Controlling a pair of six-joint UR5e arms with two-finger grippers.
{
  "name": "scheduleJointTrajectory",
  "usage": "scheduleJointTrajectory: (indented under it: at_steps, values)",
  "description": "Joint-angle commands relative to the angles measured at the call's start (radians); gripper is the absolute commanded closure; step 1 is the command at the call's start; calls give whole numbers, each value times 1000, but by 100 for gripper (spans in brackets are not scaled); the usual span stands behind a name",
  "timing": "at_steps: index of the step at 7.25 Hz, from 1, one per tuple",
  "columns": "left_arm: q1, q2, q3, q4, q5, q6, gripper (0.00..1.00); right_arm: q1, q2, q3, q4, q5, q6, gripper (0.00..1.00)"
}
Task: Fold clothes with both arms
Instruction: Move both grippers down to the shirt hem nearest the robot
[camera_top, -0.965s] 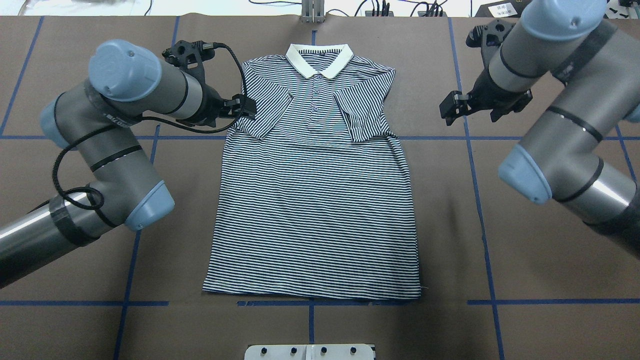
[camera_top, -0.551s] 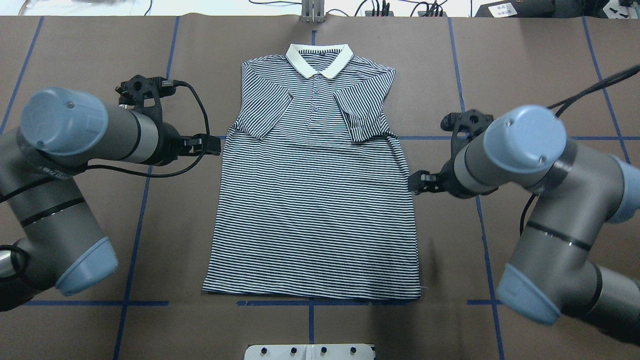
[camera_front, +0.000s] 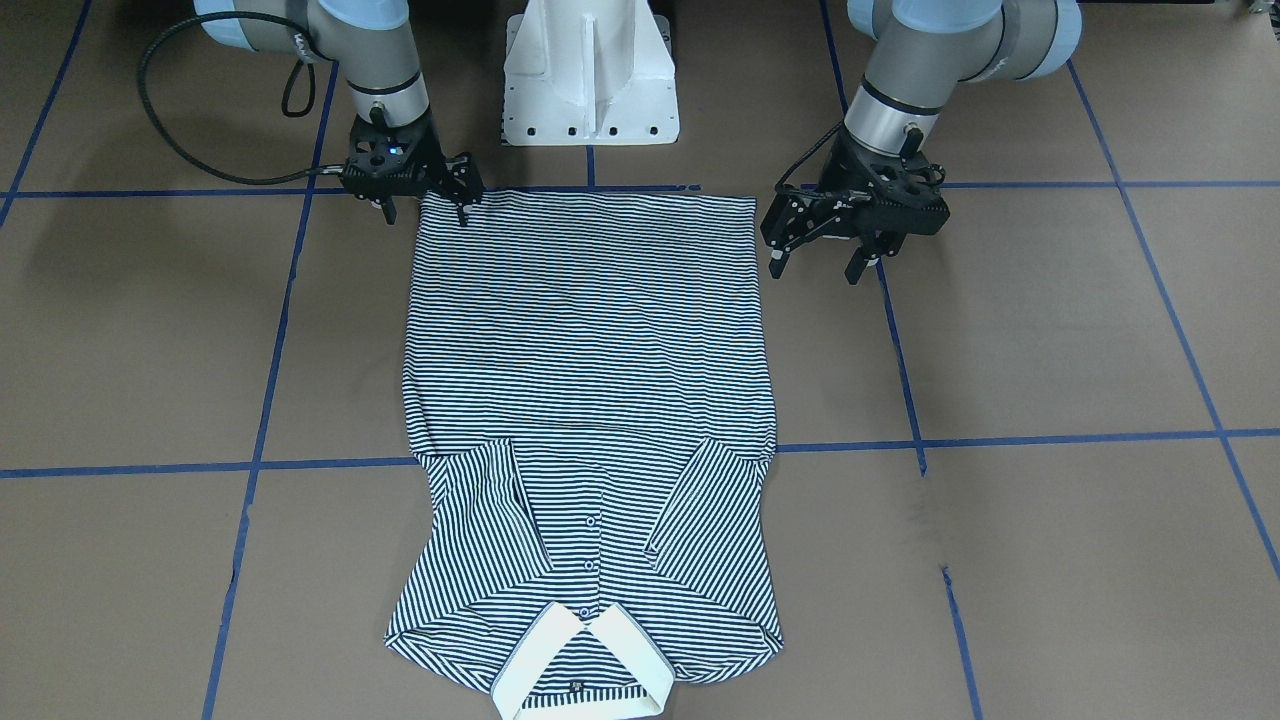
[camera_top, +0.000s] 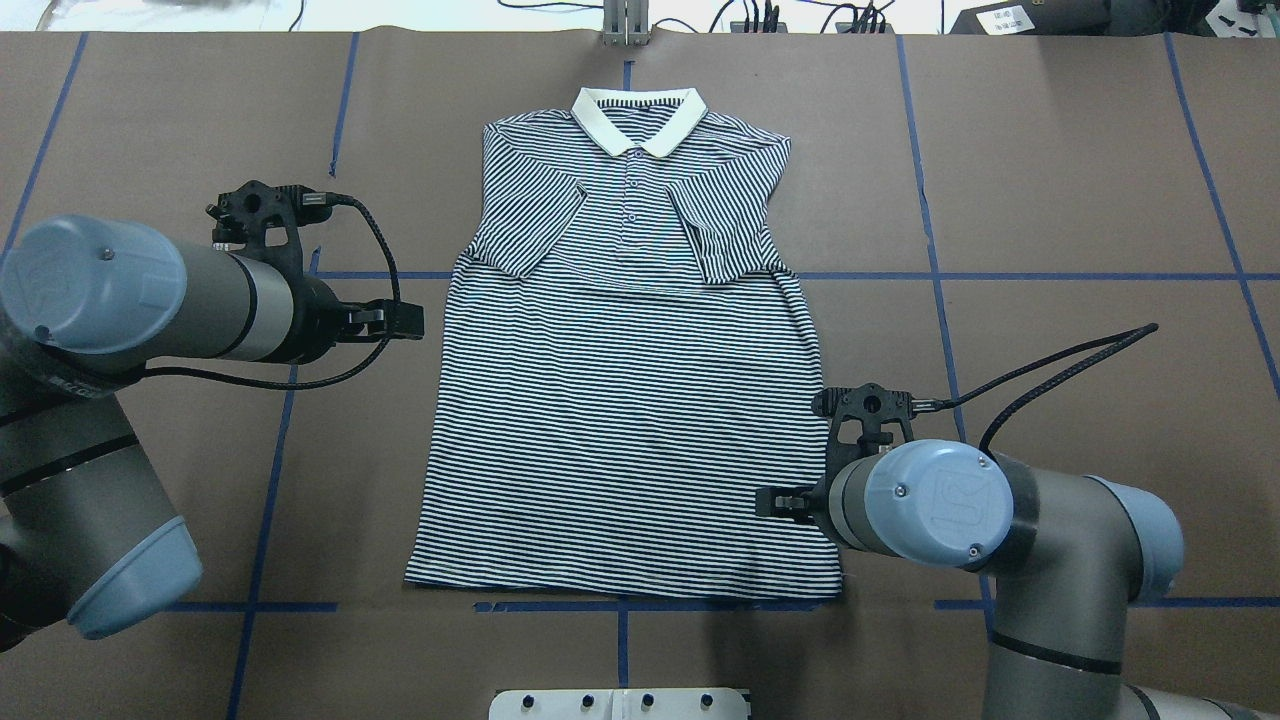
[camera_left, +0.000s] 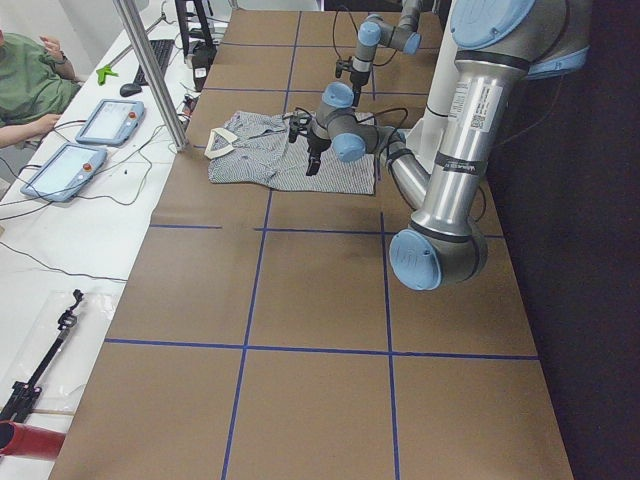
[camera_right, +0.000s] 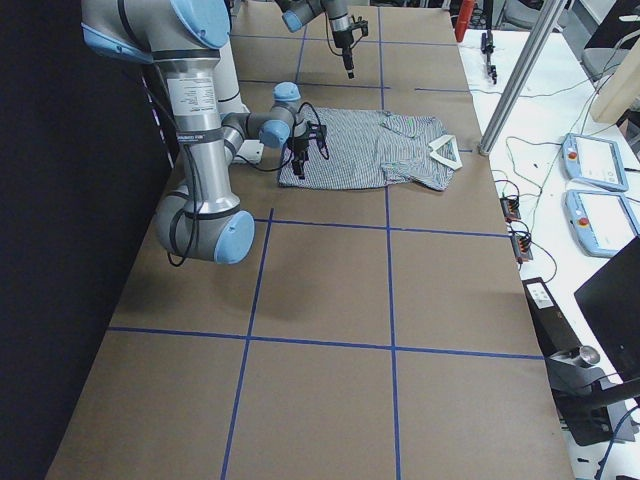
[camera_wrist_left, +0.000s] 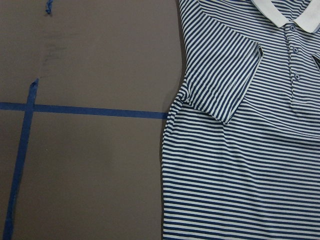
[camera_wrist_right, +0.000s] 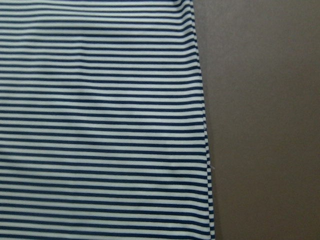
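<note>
I expect the hem's layers (camera_front: 576, 198) to fold over the sleeves together when I carry the hem, because the shirt's front and back lie flush at the shirt's side edge (camera_wrist_right: 205, 140).
The striped polo shirt (camera_top: 630, 420) lies flat with its front up, cream collar (camera_top: 638, 120) at the far side and both sleeves folded in over the chest. My left gripper (camera_top: 412, 321) hangs open beside the shirt's left edge, clear of the cloth; its wrist view looks down on the folded left sleeve (camera_wrist_left: 225, 80). My right gripper (camera_front: 425, 212) is open and low at the hem's right corner, one finger over the stripes and one outside. In the overhead view that wrist (camera_top: 920, 500) hides most of the gripper. The right wrist view shows the shirt's side edge (camera_wrist_right: 202, 125) close up.
The brown table (camera_top: 1080, 200) carries a grid of blue tape lines (camera_top: 935, 260). The white pedestal base (camera_front: 590, 80) stands just behind the hem. Cables and a metal post (camera_top: 625, 25) line the far edge. A person sits by tablets (camera_left: 105, 120) beyond it.
Both arms have swung back toward the robot. The left gripper went from the left sleeve down along the shirt's left edge. The right gripper dropped from beside the shoulder to the hem corner.
</note>
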Motion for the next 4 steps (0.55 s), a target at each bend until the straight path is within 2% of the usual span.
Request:
scheduleJointTrajectory:
  at_steps: [1, 4]
  values:
    - [1, -2, 1, 0, 0, 1, 0, -30, 1, -40, -2, 1, 4, 0]
    - [1, -7, 1, 0, -3, 1, 0, -53, -46, -36, 6, 9, 5, 0]
